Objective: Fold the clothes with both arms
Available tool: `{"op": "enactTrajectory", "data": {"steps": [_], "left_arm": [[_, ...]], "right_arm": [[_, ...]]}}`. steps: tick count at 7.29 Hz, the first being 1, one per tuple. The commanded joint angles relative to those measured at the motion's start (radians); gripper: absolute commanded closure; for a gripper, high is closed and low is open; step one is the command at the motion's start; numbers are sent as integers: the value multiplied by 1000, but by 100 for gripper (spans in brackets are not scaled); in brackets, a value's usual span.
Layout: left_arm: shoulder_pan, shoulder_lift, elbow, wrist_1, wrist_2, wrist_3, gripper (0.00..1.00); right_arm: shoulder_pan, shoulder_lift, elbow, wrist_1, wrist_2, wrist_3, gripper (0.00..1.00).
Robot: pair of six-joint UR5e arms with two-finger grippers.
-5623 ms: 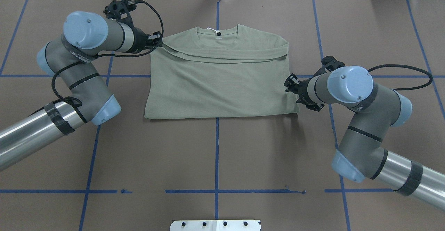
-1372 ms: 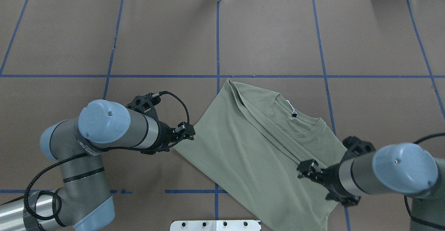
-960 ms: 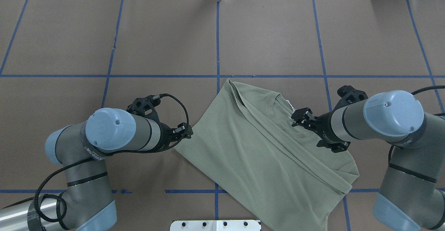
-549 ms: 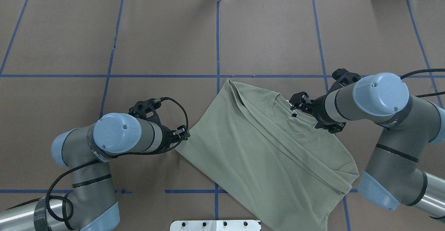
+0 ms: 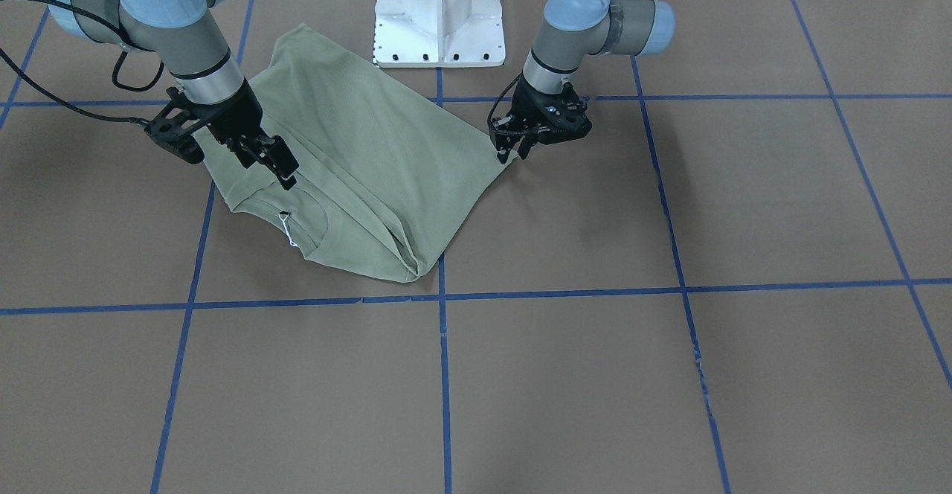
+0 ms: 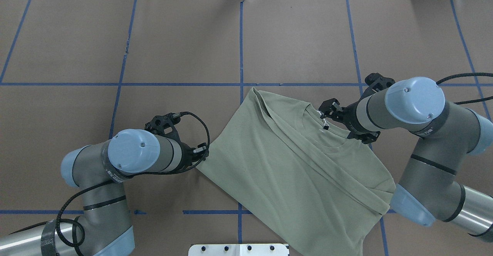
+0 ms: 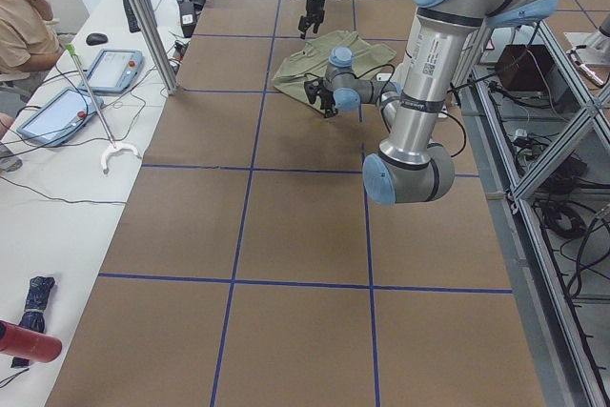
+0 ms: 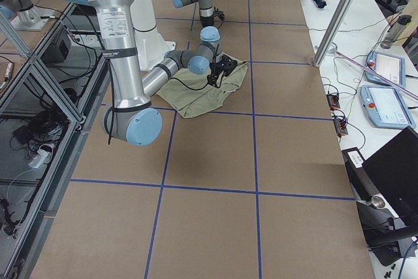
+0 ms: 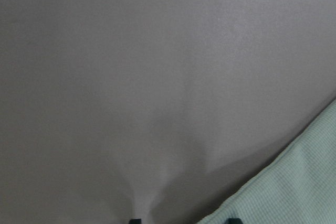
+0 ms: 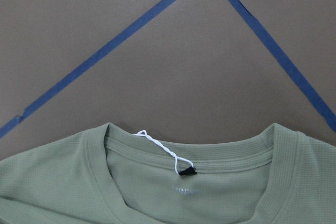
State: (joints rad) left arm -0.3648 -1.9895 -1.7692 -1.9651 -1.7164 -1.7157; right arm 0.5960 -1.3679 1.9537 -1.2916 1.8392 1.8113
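Note:
The sage-green shirt's folded layers [image 5: 349, 204] are lying flat together, so the whole shirt [image 5: 393, 141] will turn around and stay folded when I pull its corner.
The sage-green shirt [image 6: 292, 171] lies flat and turned diagonally on the brown table, sleeves folded across its chest, collar [image 10: 220, 145] towards the far right. Its white tag string [image 10: 163, 148] shows at the neck. My left gripper [image 6: 203, 152] is low at the shirt's left hem corner [image 5: 494, 163]. In the left wrist view its fingertips [image 9: 134, 220] stand apart astride the cloth's edge, with cloth [image 9: 294, 192] at the lower right. My right gripper [image 6: 325, 111] hovers just over the collar, open and holding nothing [image 5: 284, 174].
The white pedestal base [image 5: 439, 3] stands at the table's near edge, right by the shirt's hem. Blue tape lines [image 6: 240, 48] grid the brown table cover. Tablets and cables [image 7: 91, 69] lie on the side bench beyond the table.
The shirt was earlier dragged nearer and turned. In the last second it lies still; my right gripper has shifted only a little at the collar, and my left gripper has barely moved.

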Motion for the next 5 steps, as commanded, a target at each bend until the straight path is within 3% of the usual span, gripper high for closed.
{"op": "enactTrajectory", "data": {"steps": [1,5], "left_arm": [[-5,-2,-7,2,1,75,100],[-169,-5,52,0,38,370,100]], "right_arm": [[1,0,-13,0,0,-1,0],[-1,3,-24,2,-2,0,0]]}}
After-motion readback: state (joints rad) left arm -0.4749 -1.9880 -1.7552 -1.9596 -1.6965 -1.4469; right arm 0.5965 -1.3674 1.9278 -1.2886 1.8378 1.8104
